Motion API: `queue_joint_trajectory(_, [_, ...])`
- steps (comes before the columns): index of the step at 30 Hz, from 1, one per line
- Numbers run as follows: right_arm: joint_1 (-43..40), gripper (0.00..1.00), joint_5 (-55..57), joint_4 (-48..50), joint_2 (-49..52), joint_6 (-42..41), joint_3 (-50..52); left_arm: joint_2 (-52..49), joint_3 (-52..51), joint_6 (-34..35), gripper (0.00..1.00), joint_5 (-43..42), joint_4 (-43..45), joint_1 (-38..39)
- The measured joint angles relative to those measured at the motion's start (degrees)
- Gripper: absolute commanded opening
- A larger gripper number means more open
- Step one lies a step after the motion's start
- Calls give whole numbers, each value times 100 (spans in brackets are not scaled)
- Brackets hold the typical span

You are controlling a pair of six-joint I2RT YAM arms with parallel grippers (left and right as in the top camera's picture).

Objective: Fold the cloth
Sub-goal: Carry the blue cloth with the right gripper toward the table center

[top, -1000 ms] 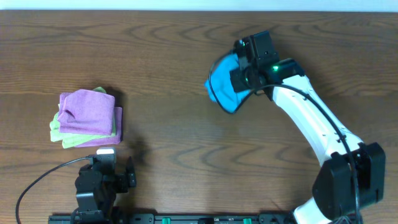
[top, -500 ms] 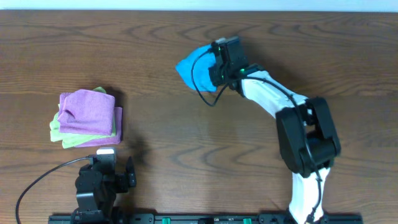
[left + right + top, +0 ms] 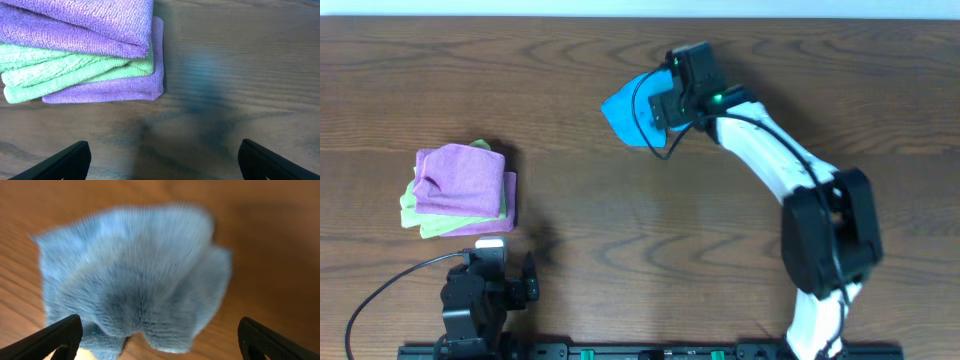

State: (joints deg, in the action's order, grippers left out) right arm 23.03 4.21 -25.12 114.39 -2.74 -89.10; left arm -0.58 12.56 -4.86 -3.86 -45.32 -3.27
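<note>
The blue cloth lies bunched up point(image 3: 634, 112) and my right gripper is above its near part, so I should move outward, pinch its far edge point(image 3: 655, 78) and pull the cloth before I fold it.
The blue cloth point(image 3: 624, 106) lies bunched up on the wooden table point(image 3: 620, 230) at the back middle. My right gripper point(image 3: 658, 108) hovers over its right edge. In the right wrist view the cloth point(image 3: 135, 275) looks crumpled and blurred, spreading out just beyond my open right gripper point(image 3: 160, 342). Both black fingertips point(image 3: 57, 337) stand wide apart, with only the cloth's near edge between them and nothing gripped. My left gripper point(image 3: 162, 160) is open over bare wood at the near left, holding nothing.
A stack of folded purple and green cloths point(image 3: 460, 187) sits at the left of the table, just beyond the left gripper; its near edge point(image 3: 85, 75) fills the top left of the left wrist view. The left arm's base point(image 3: 480, 300) sits at the front edge.
The right arm swung left across the back of the table with the blue cloth, then its jaws opened and let the cloth go. The left arm has not moved.
</note>
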Motion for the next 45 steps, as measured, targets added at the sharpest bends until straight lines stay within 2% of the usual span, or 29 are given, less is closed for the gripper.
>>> queue_joint_trajectory(5, [-179,99,140,299,-715,2,-181,0,0,-2,95,0,0,0])
queue_joint_trajectory(8, [-376,97,151,452,-772,4,-260,0,0,-2,95,0,0,0])
queue_joint_trajectory(14, [-734,90,-232,1075,-284,-4,-260,0,0,-2,95,0,2,0])
queue_joint_trajectory(26, [-807,92,-1327,1130,1281,-715,-1169,0,0,17,95,120,7,0])
queue_joint_trajectory(40, [-785,89,-2072,1187,2199,-1657,-1587,0,0,59,95,236,9,0])
queue_joint_trajectory(45, [-774,83,-2070,1067,2203,-1727,-1596,0,-20,483,95,20,39,0])
